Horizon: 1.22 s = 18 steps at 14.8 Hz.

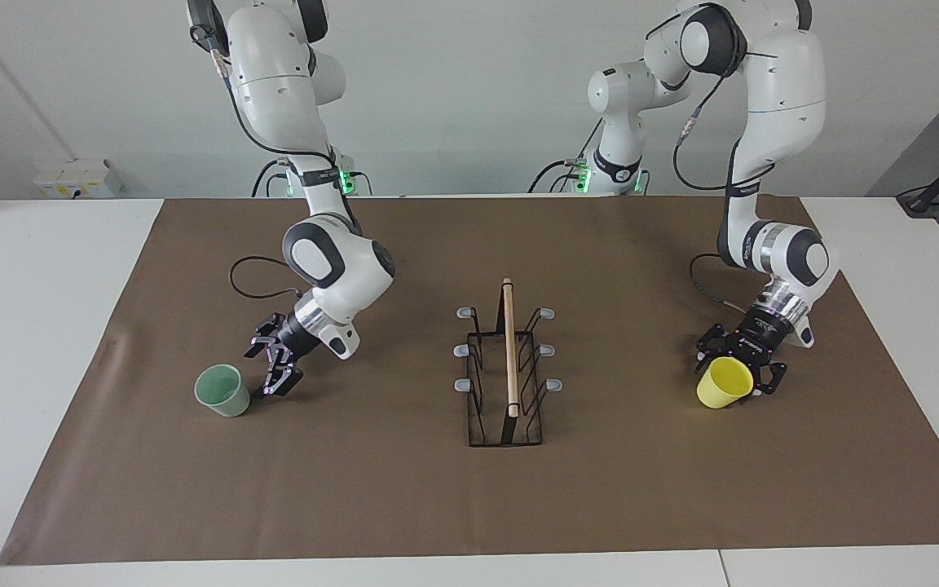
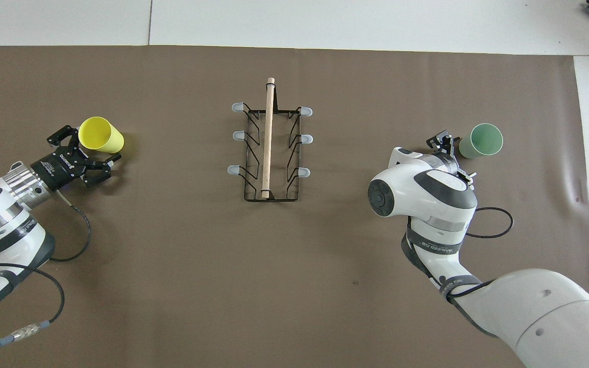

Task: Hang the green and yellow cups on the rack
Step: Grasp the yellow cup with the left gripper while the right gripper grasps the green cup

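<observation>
I expect the mint green cup to hang upside down on the rack when I turn it over and lower it, because its opening is wider than the grey-tipped peg.
The pale mint green cup stands upright on the brown mat toward the right arm's end; it also shows in the overhead view. My right gripper is low beside it, open and empty, with a small gap to the cup. The bright yellow cup stands upright toward the left arm's end. My left gripper is open, its fingers spread to either side of the yellow cup; I cannot tell whether they touch it. The rack stands mid-mat with nothing on its pegs.
A brown mat covers the white table. The rack's wooden rod points away from the robots, with three grey-tipped pegs on each side. Loose black cables hang by both wrists.
</observation>
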Each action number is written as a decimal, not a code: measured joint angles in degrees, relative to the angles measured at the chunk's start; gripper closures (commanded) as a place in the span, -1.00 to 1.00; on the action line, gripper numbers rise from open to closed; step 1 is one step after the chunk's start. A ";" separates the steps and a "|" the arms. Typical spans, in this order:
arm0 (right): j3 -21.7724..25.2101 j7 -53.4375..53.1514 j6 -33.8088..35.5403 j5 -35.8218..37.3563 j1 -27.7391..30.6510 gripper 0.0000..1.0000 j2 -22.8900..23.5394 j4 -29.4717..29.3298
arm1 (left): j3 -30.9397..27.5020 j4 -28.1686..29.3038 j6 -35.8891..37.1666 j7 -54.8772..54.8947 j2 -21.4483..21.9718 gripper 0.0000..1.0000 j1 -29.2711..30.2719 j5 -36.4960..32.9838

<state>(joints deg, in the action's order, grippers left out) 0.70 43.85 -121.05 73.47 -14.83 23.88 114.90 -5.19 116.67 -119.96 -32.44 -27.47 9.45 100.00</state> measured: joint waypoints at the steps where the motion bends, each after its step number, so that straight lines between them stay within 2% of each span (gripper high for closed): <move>1: 0.01 -0.87 -0.39 0.78 0.37 -1.00 0.00 0.19 | 0.19 -0.03 -0.22 0.10 -0.10 -1.00 0.00 0.24; 7: 0.04 -5.92 -5.87 8.65 4.16 -1.00 0.01 1.51 | 1.99 -0.69 -2.05 1.41 -0.77 -1.00 0.06 2.63; 8: 0.04 -6.42 -6.80 9.80 4.70 -1.00 0.01 1.62 | 2.34 -0.99 -2.38 1.44 -0.99 -0.90 0.07 2.74; 9: 0.05 -6.78 -7.60 10.92 5.12 -1.00 0.03 1.73 | 2.66 -1.31 -2.73 1.47 -1.23 -0.60 0.07 2.82; 10: 0.05 -7.24 -8.07 12.34 5.55 -1.00 0.06 1.82 | 2.88 -1.60 -2.97 1.62 -1.44 -0.11 0.07 2.87; 11: 0.05 -7.76 -8.52 13.60 6.02 -1.00 0.08 1.92 | 2.98 -1.77 -3.08 1.96 -1.59 0.92 0.07 3.00; 12: 0.06 -8.40 -9.18 14.58 6.44 -1.00 0.12 2.00 | 3.01 -1.83 -3.22 2.43 -1.68 1.00 0.07 3.31; 18: 0.06 -11.81 -12.20 20.67 9.10 -0.98 0.55 2.09 | 2.95 -3.65 -3.91 7.50 -1.67 1.00 0.13 3.48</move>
<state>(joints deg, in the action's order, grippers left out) 0.76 32.04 -133.25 94.14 -5.73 24.44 116.99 -2.24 113.02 -123.87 -24.94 -29.14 9.58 103.47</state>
